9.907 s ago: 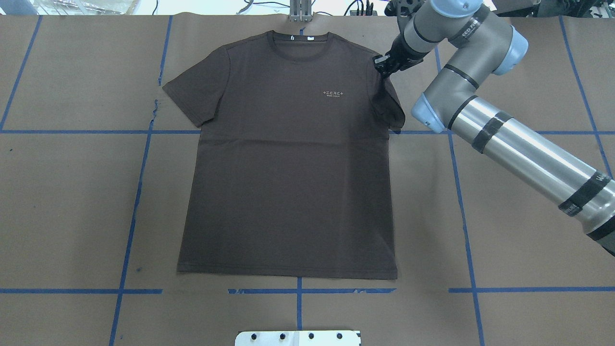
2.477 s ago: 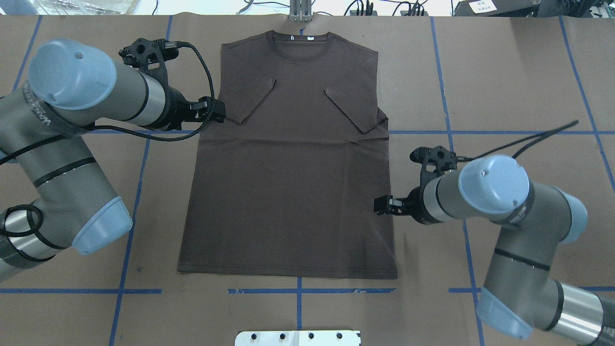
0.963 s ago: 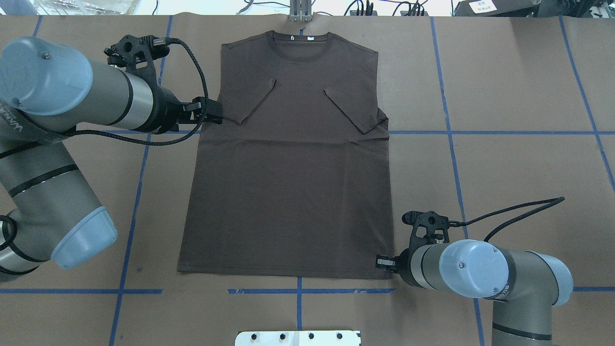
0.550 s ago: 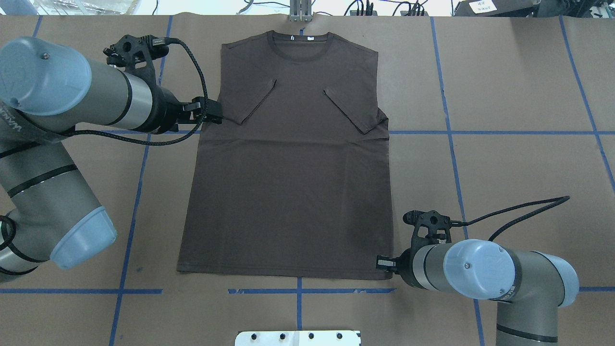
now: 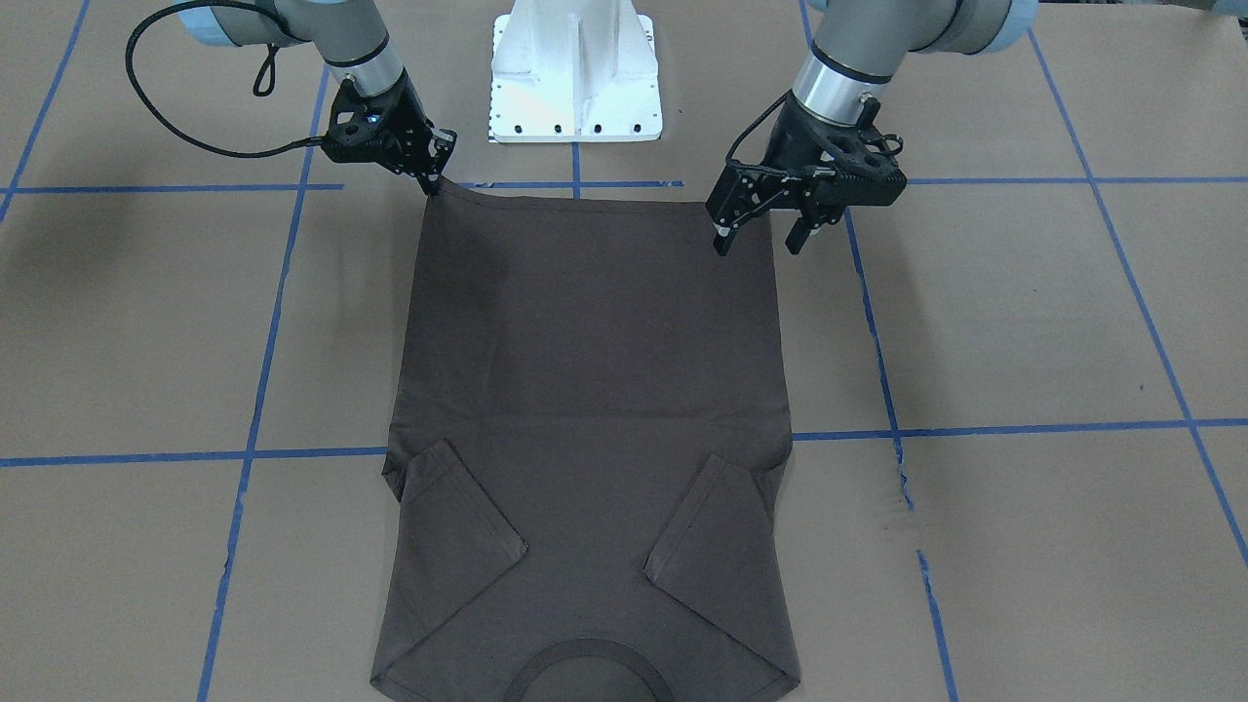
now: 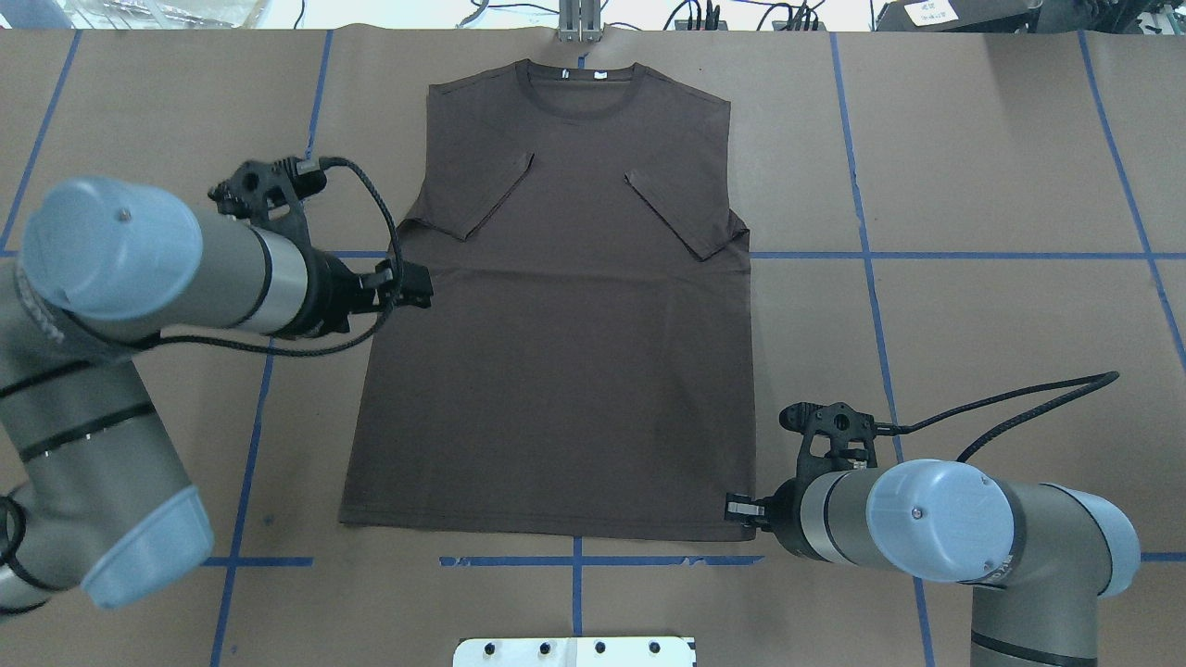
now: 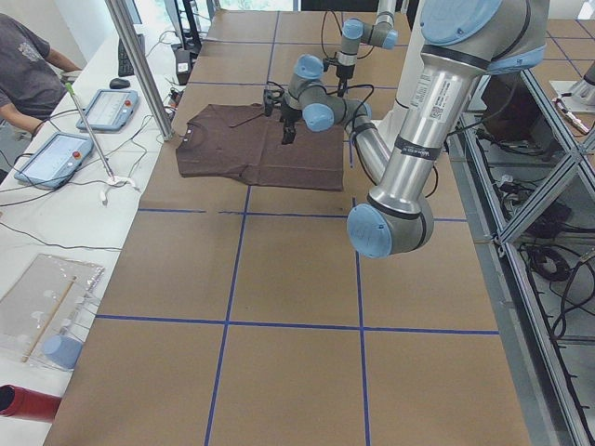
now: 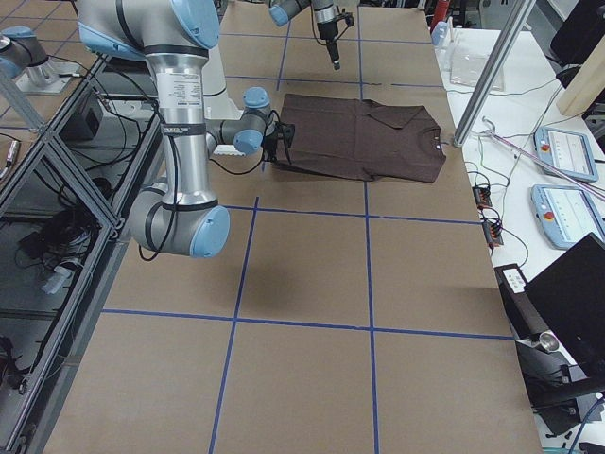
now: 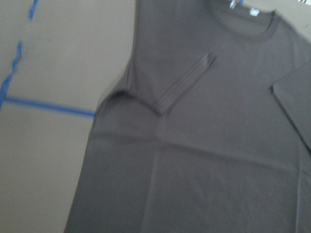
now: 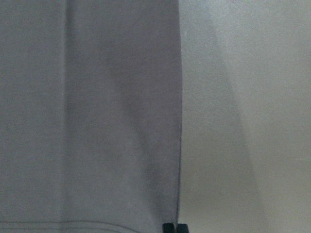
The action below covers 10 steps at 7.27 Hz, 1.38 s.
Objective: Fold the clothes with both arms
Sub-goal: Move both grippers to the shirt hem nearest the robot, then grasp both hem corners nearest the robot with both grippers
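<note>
The shirt's hem corner is in my right gripper, and the opposite hem corner is free. Next, my left gripper takes that free corner before both grippers fold the hem over.
The dark grey-brown T-shirt [image 6: 565, 371] lies flat on the brown table, collar [image 6: 579, 88] at the far side. Both sleeves are folded inward onto the chest, the left sleeve [image 6: 482, 199] and the right sleeve [image 6: 681, 213]. The logo is hidden. My left gripper [image 5: 759, 239] is open and hovers over the shirt's left side edge, below the folded sleeve; it also shows in the overhead view [image 6: 417, 283]. My right gripper [image 5: 432, 182] is shut on the near right hem corner, low at the table; the overhead view shows it too [image 6: 738, 508].
The white base pedestal [image 5: 575, 68] stands at the table's near edge. Blue tape lines cross the brown paper cover. A metal post [image 6: 579, 23] stands just beyond the collar. An operator [image 7: 33, 65] and tablets are beyond the far edge.
My left gripper has come in over the shirt's left edge. My right gripper has moved from the right sleeve to the hem corner. Earlier the left sleeve was still spread out.
</note>
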Each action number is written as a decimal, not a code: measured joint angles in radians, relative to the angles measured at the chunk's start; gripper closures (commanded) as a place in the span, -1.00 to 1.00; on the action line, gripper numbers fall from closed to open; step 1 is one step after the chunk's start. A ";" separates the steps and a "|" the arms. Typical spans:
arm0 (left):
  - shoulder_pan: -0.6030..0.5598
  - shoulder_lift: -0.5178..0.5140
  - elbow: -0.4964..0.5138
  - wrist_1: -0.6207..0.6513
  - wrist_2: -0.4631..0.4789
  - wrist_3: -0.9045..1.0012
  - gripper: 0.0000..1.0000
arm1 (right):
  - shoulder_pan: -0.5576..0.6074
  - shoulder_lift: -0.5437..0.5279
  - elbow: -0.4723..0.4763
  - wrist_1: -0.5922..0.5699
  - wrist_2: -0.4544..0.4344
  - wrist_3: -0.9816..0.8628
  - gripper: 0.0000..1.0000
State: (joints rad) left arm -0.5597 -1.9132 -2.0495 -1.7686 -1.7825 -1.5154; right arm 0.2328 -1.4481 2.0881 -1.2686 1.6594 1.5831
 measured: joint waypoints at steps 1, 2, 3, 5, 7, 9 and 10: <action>0.101 0.039 -0.010 0.009 0.070 -0.104 -1.00 | 0.000 0.000 0.010 -0.001 0.000 0.000 1.00; 0.175 0.077 -0.013 0.031 0.128 -0.180 -0.99 | 0.000 0.002 0.019 0.000 0.000 0.000 1.00; 0.223 0.110 -0.013 0.051 0.164 -0.233 -0.96 | -0.001 0.005 0.025 0.000 0.000 0.000 1.00; 0.291 0.169 -0.008 0.069 0.210 -0.310 -0.93 | -0.001 0.008 0.031 0.000 0.000 0.000 1.00; 0.321 0.190 0.014 0.070 0.223 -0.345 -0.86 | -0.001 0.010 0.033 0.000 0.000 0.000 1.00; 0.329 0.194 0.025 0.068 0.224 -0.354 -0.25 | -0.001 0.011 0.033 0.000 0.001 0.000 1.00; 0.329 0.193 0.028 0.067 0.223 -0.357 0.01 | -0.001 0.010 0.033 0.000 0.001 0.000 1.00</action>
State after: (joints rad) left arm -0.2307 -1.7198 -2.0218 -1.7019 -1.5591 -1.8724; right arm 0.2316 -1.4376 2.1215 -1.2686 1.6608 1.5827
